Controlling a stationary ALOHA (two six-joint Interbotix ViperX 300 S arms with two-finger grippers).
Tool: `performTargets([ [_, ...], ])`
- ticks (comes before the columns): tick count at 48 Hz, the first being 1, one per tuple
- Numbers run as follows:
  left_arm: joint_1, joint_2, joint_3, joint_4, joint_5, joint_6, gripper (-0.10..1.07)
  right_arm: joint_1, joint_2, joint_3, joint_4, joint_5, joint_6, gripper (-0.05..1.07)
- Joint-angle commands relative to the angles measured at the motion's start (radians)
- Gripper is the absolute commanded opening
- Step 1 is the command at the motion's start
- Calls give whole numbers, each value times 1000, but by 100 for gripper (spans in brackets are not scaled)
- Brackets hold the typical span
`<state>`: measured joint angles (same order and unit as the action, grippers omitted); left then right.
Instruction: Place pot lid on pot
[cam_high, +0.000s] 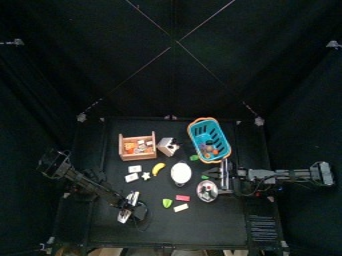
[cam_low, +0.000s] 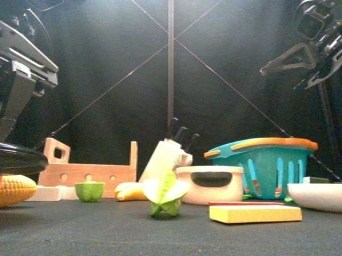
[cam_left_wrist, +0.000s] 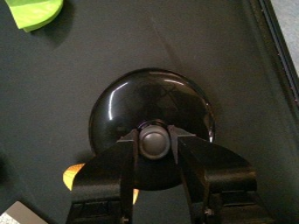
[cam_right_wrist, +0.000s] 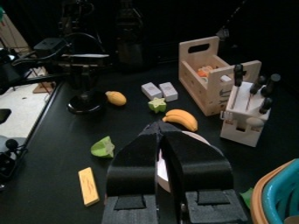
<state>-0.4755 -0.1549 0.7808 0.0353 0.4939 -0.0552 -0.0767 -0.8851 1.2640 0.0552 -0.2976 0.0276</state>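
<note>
An orange piece's edge (cam_left_wrist: 73, 175) sticks out beside the lid's rim, but my left gripper already holds the black domed lid (cam_left_wrist: 152, 98) up off the table, so the orange piece will stay behind when I carry the lid to the pot.
The whitish round pot stands on the table, left of the shiny silver bowl (cam_high: 207, 189). In the front view the pot is near the middle and the bowl (cam_low: 318, 195) is at the right edge. My right gripper (cam_right_wrist: 162, 131) hangs above the table with its jaws together and nothing in them; the pot shows behind its jaws. My left gripper (cam_left_wrist: 152, 144) is at the front left, holding the black domed pot lid up off the table, with its jaws gripping the grey knob.
A blue basket (cam_high: 210, 140) stands behind the bowl. A wooden crate (cam_high: 135, 147) and a knife block (cam_high: 167, 147) are at the back. A banana (cam_high: 158, 172), a green piece (cam_high: 166, 203) and a yellow block (cam_high: 181, 207) lie near the pot.
</note>
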Motion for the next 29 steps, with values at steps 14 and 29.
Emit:
performTargets([
  [14, 100, -44, -91, 8, 84, 2, 56, -2, 8, -18, 2, -5, 2, 1],
  [29, 275, 11, -225, 6, 193, 5, 56, -40, 6, -18, 55, 3, 20, 2],
])
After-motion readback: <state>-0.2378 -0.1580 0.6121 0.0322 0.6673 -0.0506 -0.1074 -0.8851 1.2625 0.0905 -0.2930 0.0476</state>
